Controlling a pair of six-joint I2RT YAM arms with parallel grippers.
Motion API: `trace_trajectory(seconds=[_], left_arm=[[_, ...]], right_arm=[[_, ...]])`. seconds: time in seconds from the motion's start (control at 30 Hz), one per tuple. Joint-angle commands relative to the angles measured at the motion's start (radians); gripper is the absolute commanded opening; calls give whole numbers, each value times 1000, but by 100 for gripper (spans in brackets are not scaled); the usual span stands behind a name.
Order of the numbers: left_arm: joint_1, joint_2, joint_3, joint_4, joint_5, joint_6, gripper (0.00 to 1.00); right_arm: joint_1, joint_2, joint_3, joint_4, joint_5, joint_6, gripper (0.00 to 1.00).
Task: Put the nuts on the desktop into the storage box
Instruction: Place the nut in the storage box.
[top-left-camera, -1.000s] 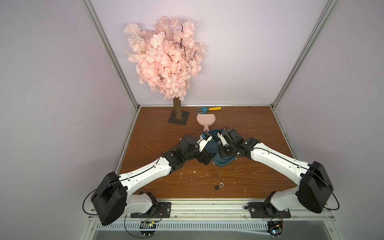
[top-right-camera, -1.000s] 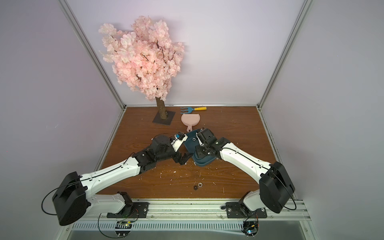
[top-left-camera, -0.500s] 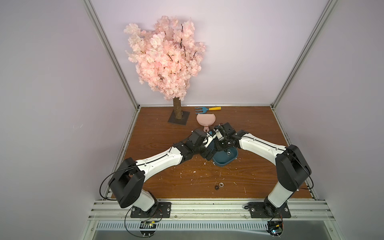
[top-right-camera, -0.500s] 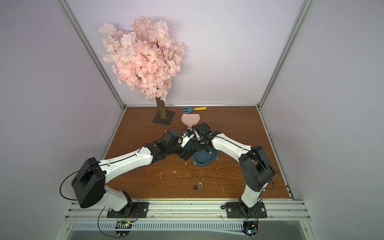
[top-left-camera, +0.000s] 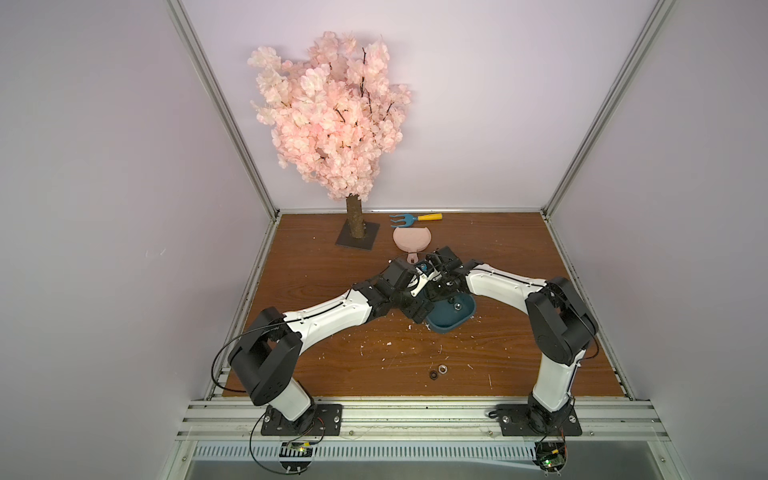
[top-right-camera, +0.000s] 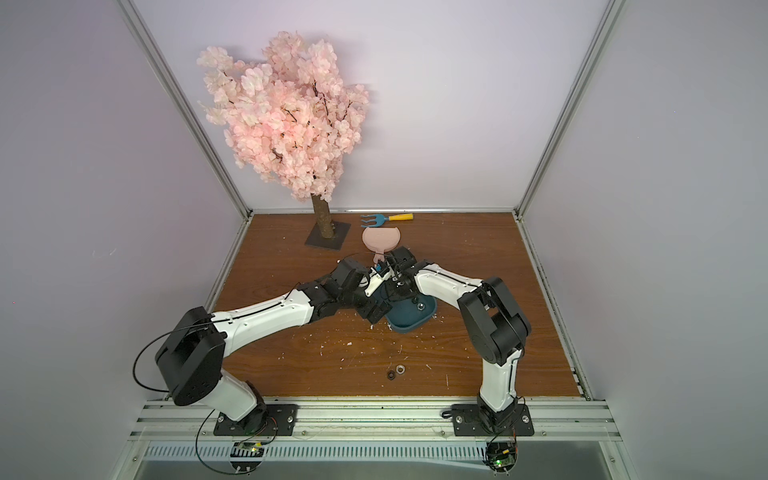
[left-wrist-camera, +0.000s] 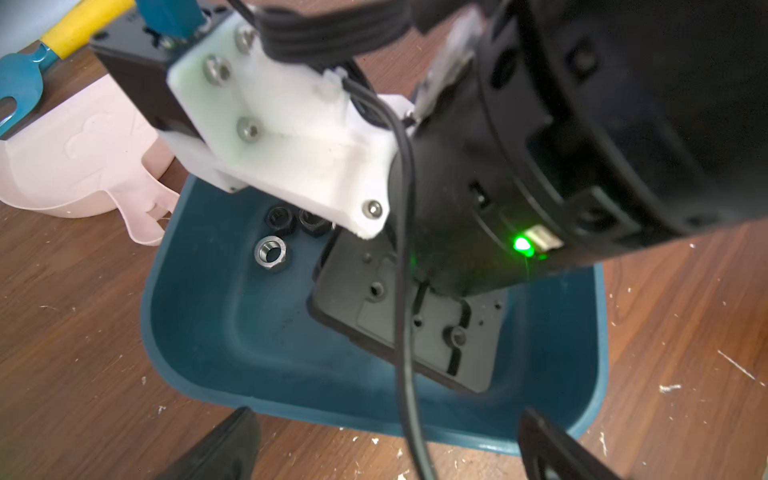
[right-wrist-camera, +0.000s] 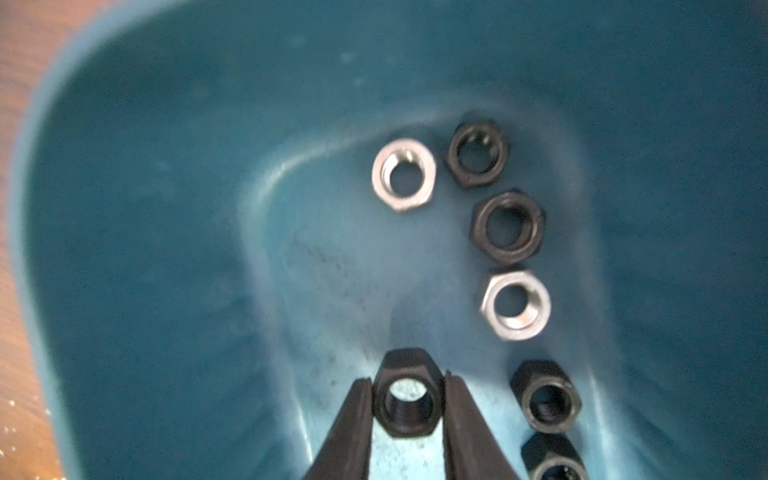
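Note:
The robot's right gripper has the gripped black nut over a clear patch of the storage box's bottom, so it should keep lowering and let go of it there.
The teal storage box lies mid-desktop. My right gripper hangs inside the storage box, shut on a black nut just above the floor. Several black and silver nuts, such as a silver one, lie on that floor. My left gripper stands open and empty at the rim of the box, with the right wrist filling that view. Two nuts lie on the desktop near the front: one black, one silver.
A pink dustpan touches the box's far side, with a blue fork with a yellow handle behind it. The blossom tree on a dark base stands at the back left. White crumbs dot the board.
Over the last second both arms reached further in over the box and their elbows rose. The right gripper kept its hold on the black nut; the left stayed open.

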Motion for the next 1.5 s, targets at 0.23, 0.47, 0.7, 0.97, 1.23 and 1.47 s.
trace_trajectory(seconds=[0.23,0.47,0.7,0.97,1.23,1.47], left_arm=[[31,59,43,-56,29,14,100],[32,79,66,-53,-39,-12,100],[33,93,80,-69,-39,-16,100],[32,76,73,-82,-29,-19,100],[32,16,28,-66,21,-24,100],[32,-72,-5,-69,57,-40,100]], right_arm=[[-4,69,96,17,76,40,22],[-6,91,105,16,122,47,28],[-10,84,110,15,126,41,36],[-15,6,59,61,98,27,41],[-16,-159,-32,60,125,7,42],[-16,-352,-113,-36,106,-60,44]])
